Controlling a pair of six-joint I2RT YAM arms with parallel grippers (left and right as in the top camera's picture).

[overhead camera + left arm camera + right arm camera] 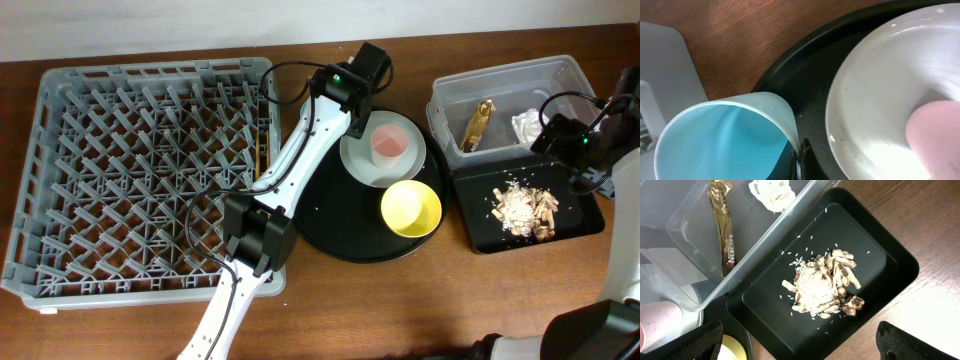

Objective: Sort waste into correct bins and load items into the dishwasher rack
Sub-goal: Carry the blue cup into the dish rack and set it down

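The light-blue cup's opening [722, 145] points up in the robot's left gripper, so the gripper should swing the cup over the dishwasher rack [220, 135] and turn its opening down before lowering it.
My left gripper [799, 152] is shut on the wall of the light-blue cup [725, 140], one finger inside and one outside. It holds the cup at the round black tray's [330, 225] far left edge; in the overhead view the gripper [362, 68] hides the cup. The pink cup [390, 145] stands on the pale grey plate [358, 160], with the yellow bowl [411, 208] beside it. The gold wrapper [725, 230] and white tissue [772, 191] lie in the clear tub [570, 80]. Food scraps [822, 285] sit in the black tray [880, 235]. My right gripper [800, 347] hangs open and empty above that tray.
The large grey dishwasher rack [130, 180] fills the left side of the table. Thin wooden chopsticks [262, 145] lie along its right side. My left arm stretches from the front edge past the rack's right corner. Bare wooden table lies in front of the trays.
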